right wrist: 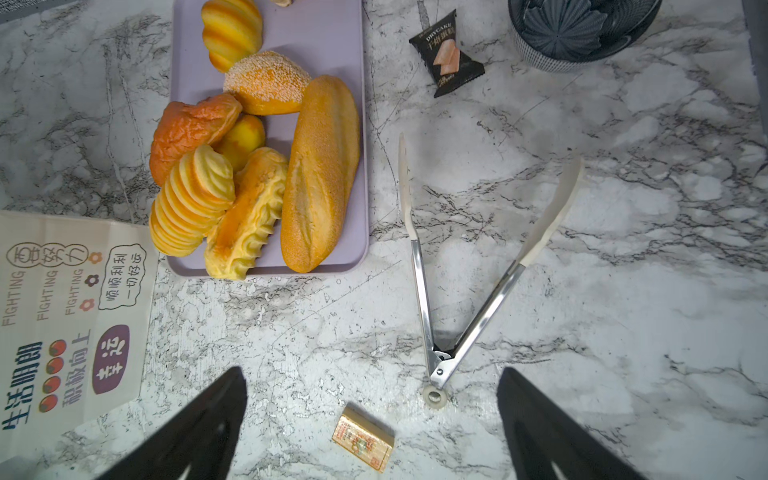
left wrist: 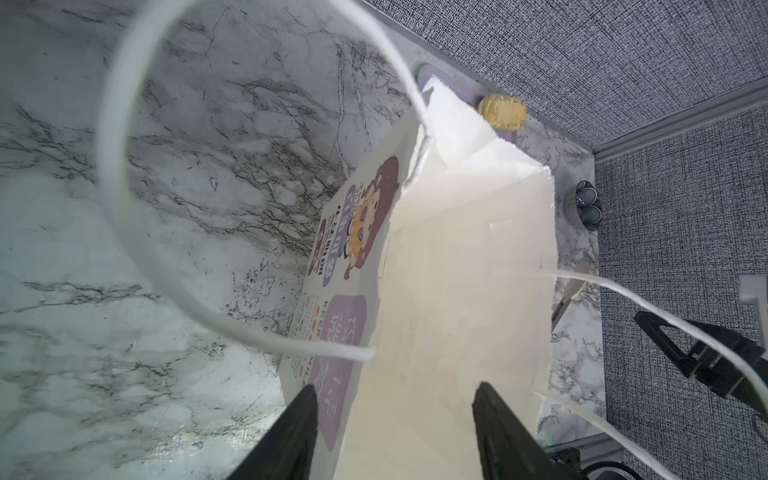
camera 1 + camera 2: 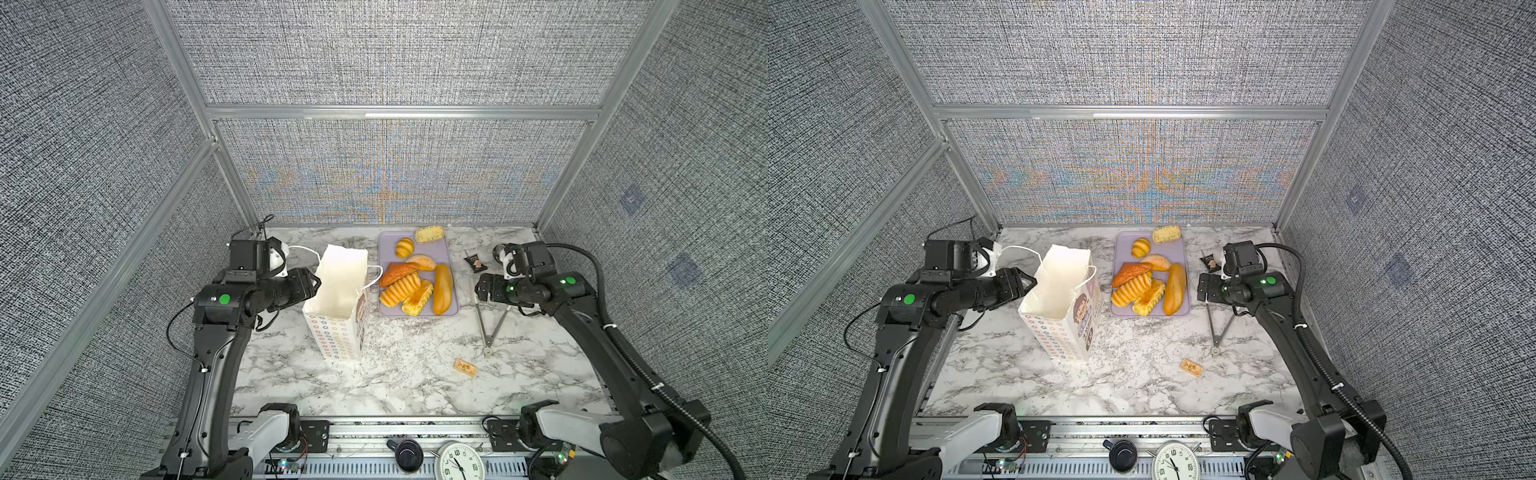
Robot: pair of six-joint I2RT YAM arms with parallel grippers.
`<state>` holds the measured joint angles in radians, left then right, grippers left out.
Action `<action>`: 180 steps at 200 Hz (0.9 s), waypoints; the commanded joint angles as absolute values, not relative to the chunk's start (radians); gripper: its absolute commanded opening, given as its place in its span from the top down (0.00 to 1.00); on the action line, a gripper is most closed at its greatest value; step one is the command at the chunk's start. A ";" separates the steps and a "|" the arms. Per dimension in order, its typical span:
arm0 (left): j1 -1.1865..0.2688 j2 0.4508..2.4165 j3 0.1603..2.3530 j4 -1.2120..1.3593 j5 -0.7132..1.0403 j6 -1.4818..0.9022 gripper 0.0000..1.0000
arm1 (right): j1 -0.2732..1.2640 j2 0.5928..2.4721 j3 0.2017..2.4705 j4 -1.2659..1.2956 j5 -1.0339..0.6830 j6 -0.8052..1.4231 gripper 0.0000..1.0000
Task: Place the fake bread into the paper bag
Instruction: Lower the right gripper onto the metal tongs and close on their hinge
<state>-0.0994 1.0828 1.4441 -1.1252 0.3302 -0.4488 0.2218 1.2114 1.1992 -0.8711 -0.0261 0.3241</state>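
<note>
My left gripper has the paper bag (image 3: 339, 297) between it and the fake bread, so my right gripper should first grab the tongs (image 3: 486, 339) by their metal arms to pick up the bread.
The white paper bag (image 3: 340, 291) (image 3: 1059, 291) stands upright and open at mid-left, and nothing shows inside it. The fake bread (image 3: 411, 286) lies piled on a lavender tray (image 3: 390, 241) to its right: a long roll (image 1: 320, 174), ridged loaves, a seeded bun (image 1: 266, 83), a croissant (image 3: 404, 247) and a pale crumbly bun (image 2: 502, 111). My left gripper (image 3: 316, 282) (image 2: 395, 388) is open at the bag's left rim, its fingers standing either side of the near wall. My right gripper (image 3: 478, 291) (image 1: 372, 374) hangs open and empty above the table, right of the tray.
Metal tongs (image 1: 457, 291) lie spread open below my right gripper. A tan packet (image 1: 362, 442) lies nearer the front, and a dark wrapped snack (image 1: 446, 56) and a dark bowl (image 1: 577, 29) lie behind. The bag's cord handles (image 2: 124, 187) loop outward. Mesh walls close three sides.
</note>
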 commanded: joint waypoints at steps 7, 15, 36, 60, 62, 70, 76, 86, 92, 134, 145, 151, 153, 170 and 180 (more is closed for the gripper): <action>-0.100 1.079 1.515 -1.185 0.232 -0.406 0.38 | 0.191 1.194 1.173 -0.877 -0.034 0.347 0.03; -0.099 1.076 1.533 -1.189 0.211 -0.401 0.37 | 0.181 1.191 1.161 -0.877 -0.034 0.350 0.03; -0.098 1.065 1.560 -1.176 0.167 -0.390 0.34 | 0.157 1.183 1.123 -0.874 -0.032 0.359 0.03; -0.100 1.032 1.542 -1.120 0.112 -0.402 0.33 | 0.137 1.185 1.078 -0.870 -0.028 0.372 0.03; -0.099 1.027 1.536 -1.113 0.108 -0.405 0.33 | 0.137 1.186 1.073 -0.869 -0.027 0.374 0.03; -0.099 1.010 1.514 -1.081 0.091 -0.417 0.31 | 0.132 1.186 1.055 -0.865 -0.022 0.380 0.03; -0.099 0.994 1.494 -1.057 0.083 -0.428 0.30 | 0.131 1.187 1.040 -0.860 -0.018 0.386 0.03; -0.098 0.973 1.455 -1.012 0.073 -0.447 0.29 | 0.128 1.192 1.018 -0.852 -0.009 0.396 0.03; -0.099 0.960 1.433 -0.987 0.067 -0.458 0.28 | 0.129 1.196 1.004 -0.847 -0.002 0.400 0.03; -0.097 0.887 1.316 -0.883 -0.023 -0.488 0.22 | 0.129 1.288 0.923 -0.824 0.023 0.416 0.08; -0.097 0.867 1.291 -0.868 -0.060 -0.488 0.17 | 0.129 1.316 0.909 -0.806 0.022 0.420 0.09; -0.097 0.856 1.280 -0.862 -0.077 -0.488 0.15 | 0.129 1.328 0.902 -0.796 0.019 0.424 0.10; -0.097 0.853 1.276 -0.860 -0.083 -0.489 0.14 | 0.129 1.334 0.899 -0.792 0.018 0.425 0.10; -0.094 0.832 1.244 -0.846 -0.112 -0.490 0.11 | 0.142 1.365 0.891 -0.767 0.014 0.432 0.10; -0.091 0.823 1.228 -0.839 -0.125 -0.493 0.09 | 0.154 1.383 0.891 -0.758 0.019 0.439 0.10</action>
<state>-0.0956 0.8413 1.2556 -0.8997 -0.0521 -0.4801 0.1356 1.3540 0.8932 -0.7994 0.0055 0.4191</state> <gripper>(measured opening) 0.892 0.899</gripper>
